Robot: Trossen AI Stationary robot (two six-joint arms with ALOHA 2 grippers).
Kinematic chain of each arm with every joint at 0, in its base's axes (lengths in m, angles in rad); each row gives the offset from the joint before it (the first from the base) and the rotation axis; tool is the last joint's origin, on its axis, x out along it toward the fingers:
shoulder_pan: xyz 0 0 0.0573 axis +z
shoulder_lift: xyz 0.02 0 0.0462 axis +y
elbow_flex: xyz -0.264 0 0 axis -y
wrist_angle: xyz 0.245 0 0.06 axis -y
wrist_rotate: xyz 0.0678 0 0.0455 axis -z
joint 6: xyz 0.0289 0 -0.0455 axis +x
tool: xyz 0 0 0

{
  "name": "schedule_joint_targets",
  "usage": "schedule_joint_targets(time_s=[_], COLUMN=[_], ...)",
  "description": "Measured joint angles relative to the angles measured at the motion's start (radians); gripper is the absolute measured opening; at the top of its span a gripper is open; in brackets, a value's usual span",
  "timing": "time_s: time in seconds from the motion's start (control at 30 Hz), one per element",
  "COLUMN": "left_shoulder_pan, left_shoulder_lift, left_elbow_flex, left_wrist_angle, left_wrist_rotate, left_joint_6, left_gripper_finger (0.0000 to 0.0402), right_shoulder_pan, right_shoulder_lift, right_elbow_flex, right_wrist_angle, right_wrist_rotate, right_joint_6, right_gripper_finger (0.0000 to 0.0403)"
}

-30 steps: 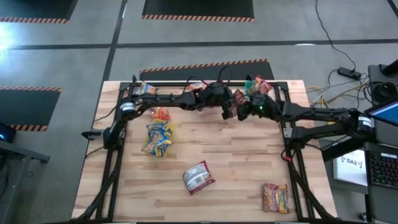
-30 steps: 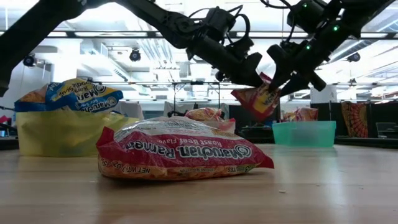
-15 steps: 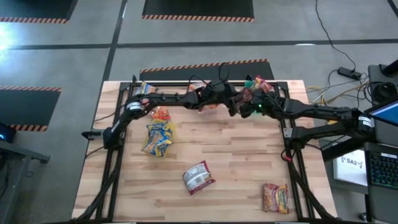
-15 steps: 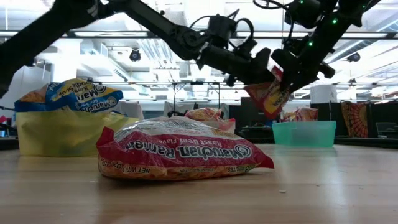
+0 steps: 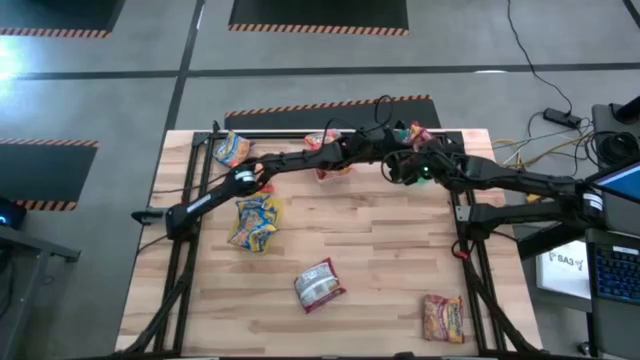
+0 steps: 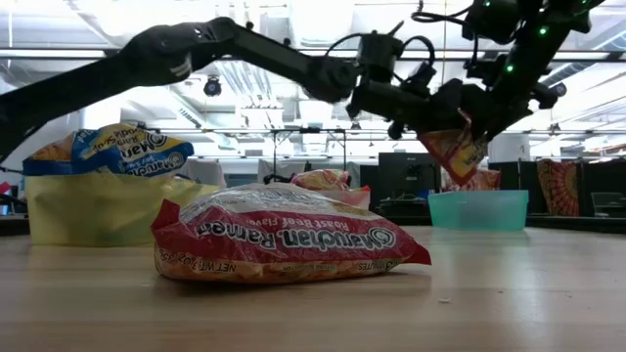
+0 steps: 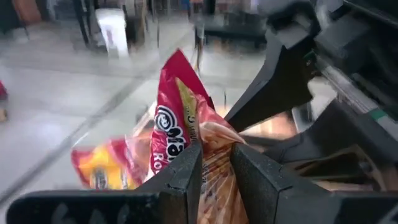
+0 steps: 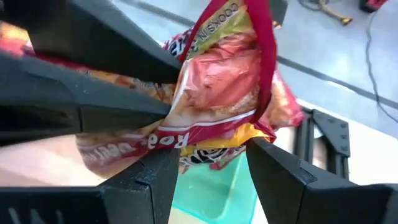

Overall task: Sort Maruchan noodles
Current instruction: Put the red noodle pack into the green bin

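The red packet (image 6: 453, 154) is hanging above the green tub (image 6: 477, 209) with another red packet in it, so the robot's left gripper should go on lowering the hanging packet until it goes into the tub, then let go.
A red Maruchan noodle packet (image 6: 456, 152) hangs in the air at the far right of the table, over the green tub (image 6: 477, 208). My left gripper (image 7: 214, 169) is shut on it, its arm stretched far across the table (image 5: 392, 158). My right gripper (image 8: 211, 168) stands open right next to the packet (image 8: 217, 106), one finger on each side of its lower edge. Other packets lie flat on the wood: a yellow-and-blue one (image 5: 255, 220), a silvery one (image 5: 318, 285) and an orange one (image 5: 443, 317). My left gripper pinches the packet's crinkled end (image 7: 214, 152) between its two fingers. The fingers come nearly level from the table's left. The packet is lifted clear and hangs tilted below the fingertips (image 6: 452, 137). Whether my right gripper's fingers (image 8: 163, 165) touch the packet's lower edge, I cannot tell.
A yellow tub (image 6: 98, 207) with yellow-and-blue packets stands at the far left. A clear tub (image 5: 325, 142) with packets stands at the far middle. An orange packet (image 5: 258, 183) lies under the left arm. The two grippers crowd together at the far right.
My left gripper has reached toward the table's right edge and the green tub, stretching the arm out and carrying the red packet along, clear of the table. My right gripper has tipped and turned beside the packet and has stayed open.
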Motion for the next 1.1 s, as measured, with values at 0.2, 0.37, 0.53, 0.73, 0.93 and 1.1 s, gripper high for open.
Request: schedule_joint_targets(time_s=[0.2,0.37,0.53,0.73,0.93,1.1], left_shoulder_pan=[0.012,0.020,0.032,0.033,0.040,0.052], left_shoulder_lift=[-0.009,0.008,0.045,0.079,0.079,0.078], left_elbow_flex=[-0.057,-0.050,-0.049,-0.052,-0.052,-0.052], left_wrist_angle=[0.107,0.143,0.174,0.177,0.164,0.139], left_wrist_rotate=[0.026,0.025,0.026,0.039,0.015,-0.028], left_joint_6=[-0.043,-0.038,-0.078,-0.102,-0.091,-0.086], left_gripper_finger=[0.0078,0.0078,0.0078,0.0078,0.0078,0.0089], right_shoulder_pan=[-0.035,-0.070,-0.101,-0.120,-0.127,-0.157], right_shoulder_lift=[-0.014,0.030,0.078,0.138,0.170,0.196], right_elbow_flex=[0.010,0.010,0.014,0.020,0.020,0.020], right_wrist_angle=[-0.004,0.018,0.023,0.047,0.077,0.093], right_wrist_rotate=[0.014,0.024,0.065,0.090,0.091,0.086], right_joint_6=[-0.015,-0.032,-0.062,-0.091,-0.112,-0.111], right_gripper_finger=[0.0178,0.0178,0.0178,0.0178,0.0178,0.0178])
